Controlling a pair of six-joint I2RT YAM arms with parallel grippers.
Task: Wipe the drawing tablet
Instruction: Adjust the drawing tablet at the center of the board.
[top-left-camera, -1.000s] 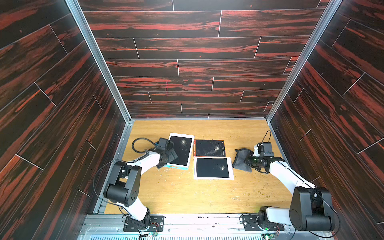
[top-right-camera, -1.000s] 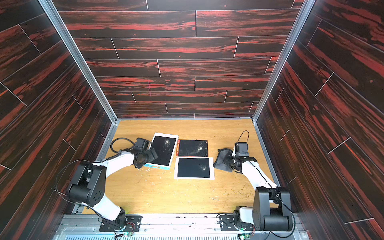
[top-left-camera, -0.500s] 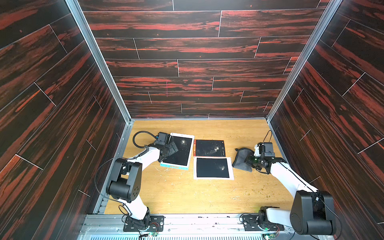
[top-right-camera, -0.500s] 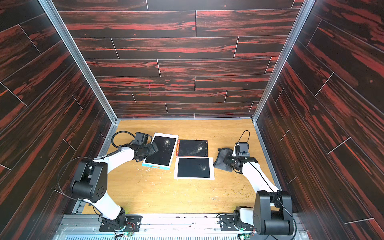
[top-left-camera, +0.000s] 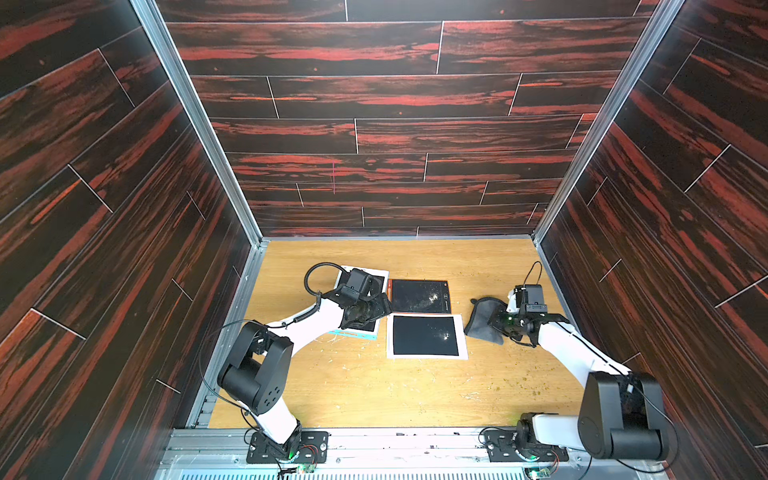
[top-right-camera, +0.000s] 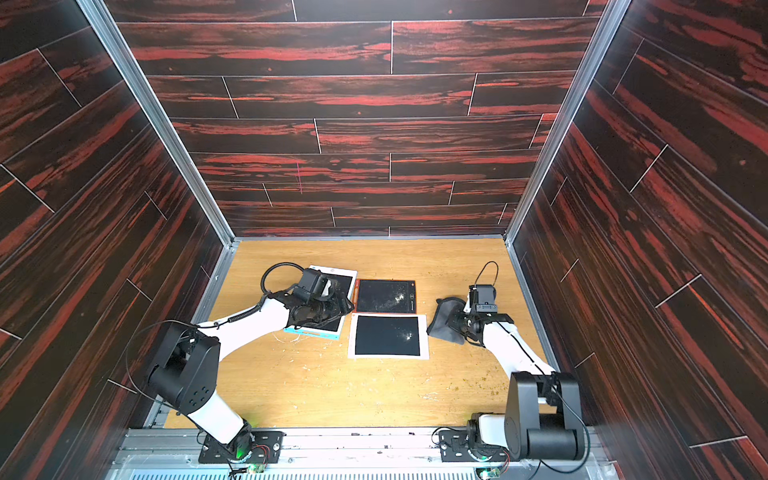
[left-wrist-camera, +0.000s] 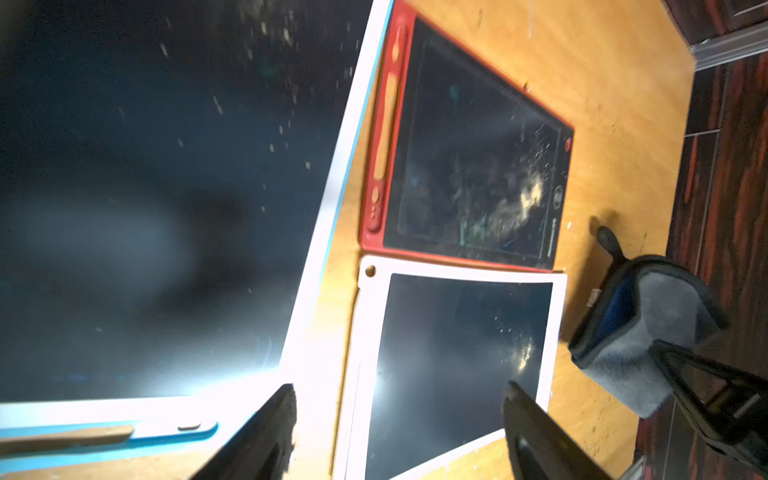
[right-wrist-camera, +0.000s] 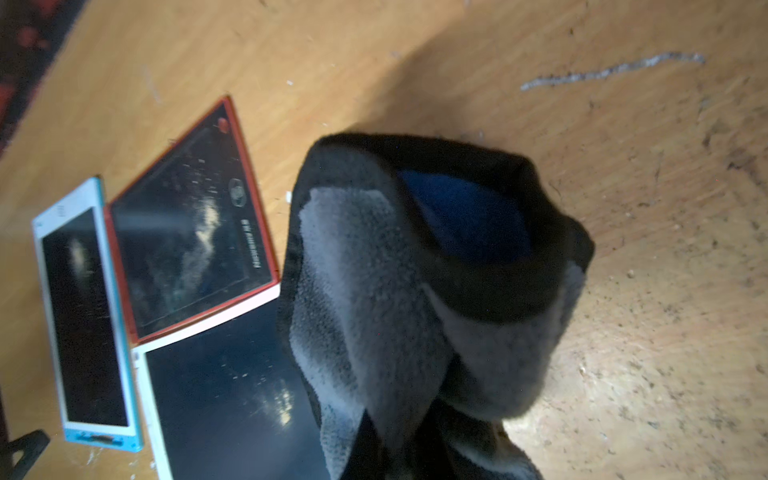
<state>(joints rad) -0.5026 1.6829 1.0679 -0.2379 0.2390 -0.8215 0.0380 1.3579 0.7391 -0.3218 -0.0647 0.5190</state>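
Observation:
I should steady the white-framed tablet (top-left-camera: 427, 336), lying loose beside the grey cloth, with my left gripper on its edge (top-left-camera: 390, 336) facing the blue-edged tablet before my right gripper wipes.
Three drawing tablets lie side by side in both top views: a white one with a blue edge (top-left-camera: 379, 276), a red-framed one (top-left-camera: 419, 296) with smears on its screen, and a white-framed one (top-left-camera: 426, 336). My left gripper (top-left-camera: 373, 309) hovers over the blue-edged tablet's (left-wrist-camera: 166, 187) right side, open, with nothing between its fingers (left-wrist-camera: 266, 432). My right gripper (top-left-camera: 496, 323) is shut on a grey cloth (top-left-camera: 482, 320), just right of the white-framed tablet (right-wrist-camera: 224, 399). In the right wrist view the cloth (right-wrist-camera: 415, 291) hangs bunched and hides the jaws.
The wooden tabletop (top-left-camera: 374, 395) carries scratches and crumbs, thicker toward the right (top-left-camera: 536, 386). Dark wood-pattern walls close in the back and both sides. A metal rail (top-left-camera: 395, 444) with the arm bases runs along the front.
My left gripper has slid rightward across the blue-edged tablet toward the red one, and its jaws have narrowed a little. The right arm and cloth have stayed in place.

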